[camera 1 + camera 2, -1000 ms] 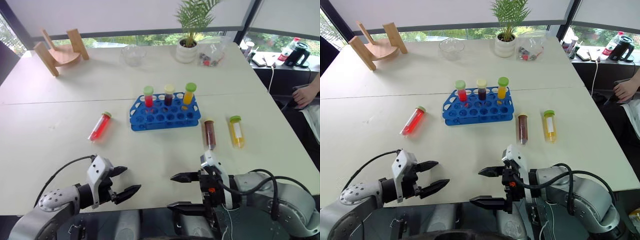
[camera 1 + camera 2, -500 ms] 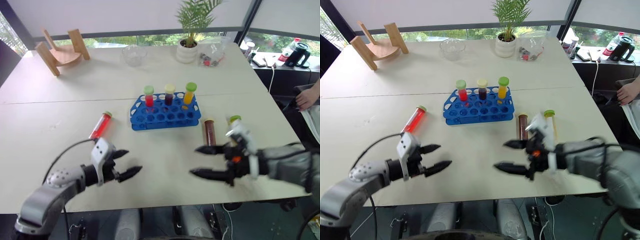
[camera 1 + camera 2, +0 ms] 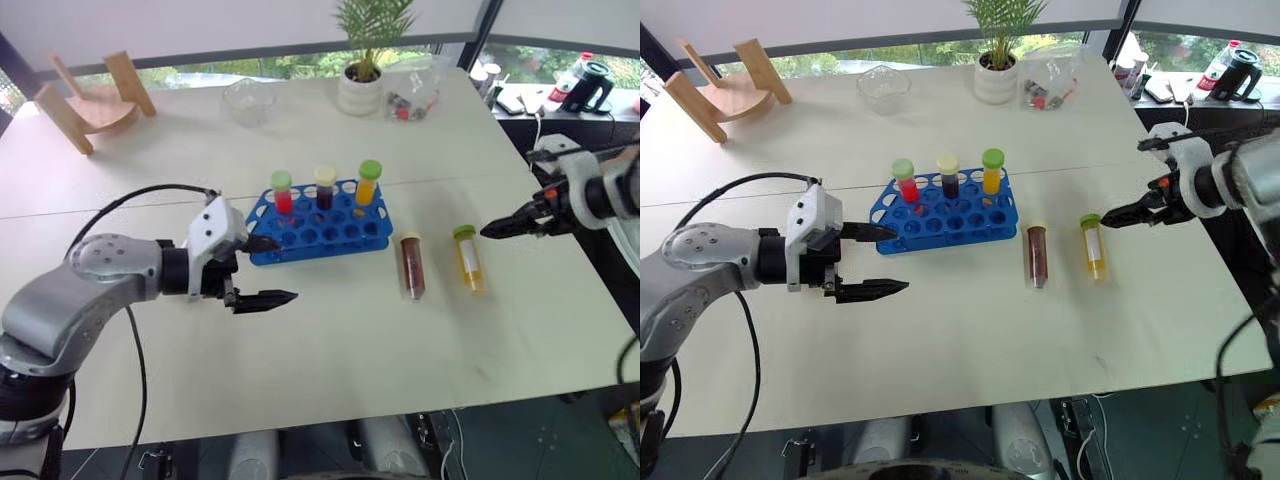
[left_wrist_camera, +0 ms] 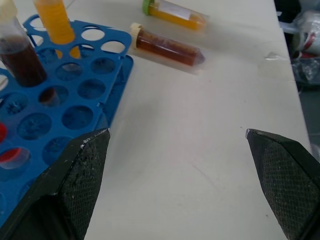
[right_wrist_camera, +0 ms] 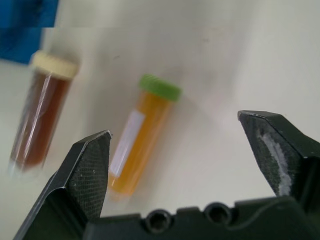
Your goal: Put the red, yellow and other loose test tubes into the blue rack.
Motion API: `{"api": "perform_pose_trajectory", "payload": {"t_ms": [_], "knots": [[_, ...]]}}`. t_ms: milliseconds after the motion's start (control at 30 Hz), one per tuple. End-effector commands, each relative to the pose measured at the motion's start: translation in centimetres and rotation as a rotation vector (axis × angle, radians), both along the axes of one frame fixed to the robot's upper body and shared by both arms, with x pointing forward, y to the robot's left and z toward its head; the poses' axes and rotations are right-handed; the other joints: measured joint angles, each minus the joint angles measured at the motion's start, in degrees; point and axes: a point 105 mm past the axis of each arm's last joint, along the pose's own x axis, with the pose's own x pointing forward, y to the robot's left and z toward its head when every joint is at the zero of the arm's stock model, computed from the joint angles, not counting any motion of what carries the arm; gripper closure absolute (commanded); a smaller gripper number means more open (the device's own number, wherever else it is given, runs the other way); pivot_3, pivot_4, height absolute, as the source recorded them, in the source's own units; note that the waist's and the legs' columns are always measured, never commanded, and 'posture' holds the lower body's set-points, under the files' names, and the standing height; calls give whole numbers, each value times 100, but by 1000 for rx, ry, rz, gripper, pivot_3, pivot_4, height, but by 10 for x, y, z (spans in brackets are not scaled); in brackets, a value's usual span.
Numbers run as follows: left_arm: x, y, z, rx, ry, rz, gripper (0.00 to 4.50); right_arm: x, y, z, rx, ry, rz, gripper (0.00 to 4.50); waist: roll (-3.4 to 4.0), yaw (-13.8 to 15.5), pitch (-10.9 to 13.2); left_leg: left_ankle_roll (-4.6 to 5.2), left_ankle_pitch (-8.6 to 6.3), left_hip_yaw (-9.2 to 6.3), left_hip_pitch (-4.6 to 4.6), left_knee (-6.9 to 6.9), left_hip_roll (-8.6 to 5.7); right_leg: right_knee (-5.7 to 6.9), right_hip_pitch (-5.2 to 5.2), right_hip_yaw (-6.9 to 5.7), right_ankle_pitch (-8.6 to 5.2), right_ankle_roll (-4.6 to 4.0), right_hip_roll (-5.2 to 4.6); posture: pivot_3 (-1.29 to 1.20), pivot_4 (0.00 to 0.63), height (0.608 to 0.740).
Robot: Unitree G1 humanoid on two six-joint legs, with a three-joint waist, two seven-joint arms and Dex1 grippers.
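Note:
My gripper will turn the tube upright. A pale air pocket [image 5: 45, 97] runs along the brown tube's side [image 5: 41, 119], so the tube's liquid will then settle below the cap.
The blue rack [image 3: 322, 226] stands mid-table with three capped tubes upright in its back row: red [image 3: 282, 192], dark [image 3: 325, 187] and orange [image 3: 369, 184]. To its right a brown tube [image 3: 412, 267] and a yellow tube [image 3: 469, 260] lie loose on the table. My left gripper [image 3: 268, 270] hovers open at the rack's front left corner, nothing between its fingers. My right gripper [image 5: 174, 125] is open above the table just right of the yellow tube [image 5: 141, 132], not touching it. The loose red tube is hidden behind my left hand.
At the far side stand a wooden stand [image 3: 88, 98], a glass bowl [image 3: 247, 100], a potted plant [image 3: 361, 88] and a clear bag [image 3: 415, 90]. The table's right edge [image 3: 590, 290] runs just beyond my right gripper. Bare tabletop lies in front of the rack.
Both arms have lifted off the near edge. The right gripper swung far out to the right, beside the yellow tube. The left gripper rose to the rack's front left corner. The camera view shifted too.

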Motion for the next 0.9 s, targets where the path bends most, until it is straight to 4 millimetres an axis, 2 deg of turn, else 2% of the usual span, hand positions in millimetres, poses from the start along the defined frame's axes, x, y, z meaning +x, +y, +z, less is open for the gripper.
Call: {"api": "perform_pose_trajectory", "payload": {"t_ms": [33,267,367,533,567,600,700,767,833,900], "knots": [[-7,-7,0,4,-33,-21,24,7,-4,-4,30,56,-80,0,0,1,0,0,0,0,0,4,0,0,1,1,0,0,0,0,150,740],[-15,-14,-15,-9,-15,9,24,16,15,-34,-38,192,-24,0,0,16,0,-3,1,6,2,19,-6,25,1,8,1,1,-5,0,150,740],[-16,-15,-19,-9,-14,30,0,13,15,-48,-113,250,45,838,0,18,-1,-10,5,4,10,23,-7,41,3,9,1,1,-5,0,150,740],[-19,-17,-26,-14,-9,49,0,3,13,-59,-146,338,114,3397,0,8,-1,-19,11,0,16,25,-8,58,5,8,1,1,-3,0,150,740],[-18,-17,-26,-18,-9,51,0,4,12,-60,-153,338,106,3672,0,6,-1,-20,11,0,18,25,-8,58,6,8,1,1,-3,0,150,740],[-18,-18,-27,-23,-8,54,0,5,11,-60,-155,331,105,3687,-1,9,-2,-21,12,-1,19,25,-7,59,6,8,1,1,-3,0,150,740],[-15,-14,-26,-31,-1,63,0,23,22,-31,-141,130,242,3688,-2,5,-3,-27,15,-3,20,29,-8,59,12,7,2,1,-3,0,150,740],[-10,-5,-24,-46,6,84,0,30,50,1,-13,-43,385,3688,0,-5,-1,-28,16,0,20,30,-11,59,12,9,5,6,-7,0,150,740],[-5,4,-22,-72,38,103,0,30,79,33,115,-299,525,3688,2,-22,0,-28,16,-1,22,28,-10,64,10,10,5,6,-5,0,150,740],[-3,12,-23,-97,85,104,0,24,101,62,210,-616,575,3688,-2,-7,-3,-26,15,-9,25,21,-4,67,10,9,4,5,4,0,150,740]]}}
